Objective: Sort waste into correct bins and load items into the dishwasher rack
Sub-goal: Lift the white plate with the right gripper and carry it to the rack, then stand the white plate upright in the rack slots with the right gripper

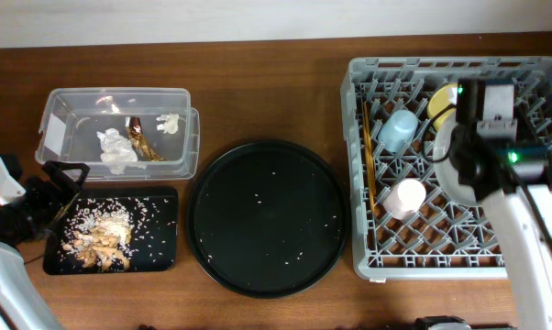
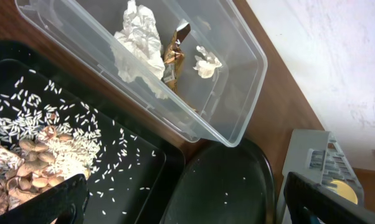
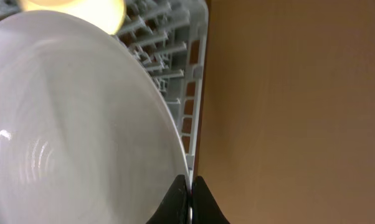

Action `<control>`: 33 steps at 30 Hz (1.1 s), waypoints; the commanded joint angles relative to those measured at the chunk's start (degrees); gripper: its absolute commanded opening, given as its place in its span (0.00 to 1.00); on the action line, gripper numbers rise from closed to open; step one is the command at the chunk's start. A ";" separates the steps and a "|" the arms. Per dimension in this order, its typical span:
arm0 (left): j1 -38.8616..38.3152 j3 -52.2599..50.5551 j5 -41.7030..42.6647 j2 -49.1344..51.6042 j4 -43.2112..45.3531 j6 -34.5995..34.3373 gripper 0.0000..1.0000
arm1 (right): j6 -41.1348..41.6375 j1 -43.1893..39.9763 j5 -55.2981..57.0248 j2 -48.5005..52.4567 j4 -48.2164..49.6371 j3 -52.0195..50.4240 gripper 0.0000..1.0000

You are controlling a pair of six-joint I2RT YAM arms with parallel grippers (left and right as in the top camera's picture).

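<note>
The grey plate (image 1: 451,172) stands upright among the rack's wires (image 1: 467,220), clear of the pink cup. My right gripper should keep settling it until the wires hold it up, then let go.
The clear tub (image 1: 74,101) holds crumpled tissue (image 1: 117,147) and the foil wrapper (image 1: 143,142); the left wrist view shows the tub (image 2: 237,87), tissue (image 2: 137,46) and wrapper (image 2: 174,56). The flat black tray (image 1: 157,238) holds food scraps (image 1: 97,240) and rice. My left gripper (image 1: 60,183) is open and empty above the tray's left end (image 2: 187,205). The rack (image 1: 459,261) holds the blue cup (image 1: 397,130), pink cup (image 1: 407,197), yellow bowl (image 1: 443,103) and gold utensils (image 1: 369,156). My right gripper (image 3: 190,183) is shut on the rim of the grey plate (image 3: 69,124), upright in the rack (image 1: 446,179).
The large round black tray (image 1: 267,215) lies between the flat tray and the rack, with a few rice grains on it. A second small tissue piece (image 1: 170,123) lies in the tub. The rack's right wall (image 3: 197,93) stands well away from the plate's rim.
</note>
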 commanded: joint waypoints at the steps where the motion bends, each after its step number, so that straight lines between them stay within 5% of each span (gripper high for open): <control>1: 0.04 0.68 0.59 -0.13 0.00 -0.11 1.00 | -0.85 -2.45 2.01 6.08 0.42 0.55 0.04; 7: 0.04 0.68 0.57 -0.13 0.00 -0.11 1.00 | 0.96 -2.36 0.66 11.15 2.80 0.55 0.04; 13: 0.04 0.68 0.57 -0.13 0.00 -0.11 1.00 | 1.07 -2.47 -15.21 11.41 5.16 0.55 0.06; 17: 0.04 0.68 0.57 -0.13 0.00 -0.11 1.00 | 1.09 -2.45 -16.68 11.41 5.14 0.55 0.34; 18: 0.04 0.68 0.57 -0.13 0.00 -0.11 1.00 | 1.09 -2.45 -18.80 11.41 5.16 0.55 0.68; 20: 0.04 0.68 0.57 -0.13 0.00 -0.11 1.00 | 1.09 -2.45 -19.12 11.41 5.88 0.55 0.98; 25: 0.04 0.68 0.59 -0.13 0.00 -0.11 1.00 | 10.99 -1.99 -22.49 11.34 11.19 0.59 0.98; 29: 0.04 0.68 0.57 -0.13 0.00 -0.11 1.00 | 22.32 -1.46 -48.43 11.34 11.76 0.59 0.98; 33: 0.04 0.68 0.59 -0.13 0.00 -0.11 1.00 | 23.69 -1.46 -73.61 11.45 10.03 0.52 0.98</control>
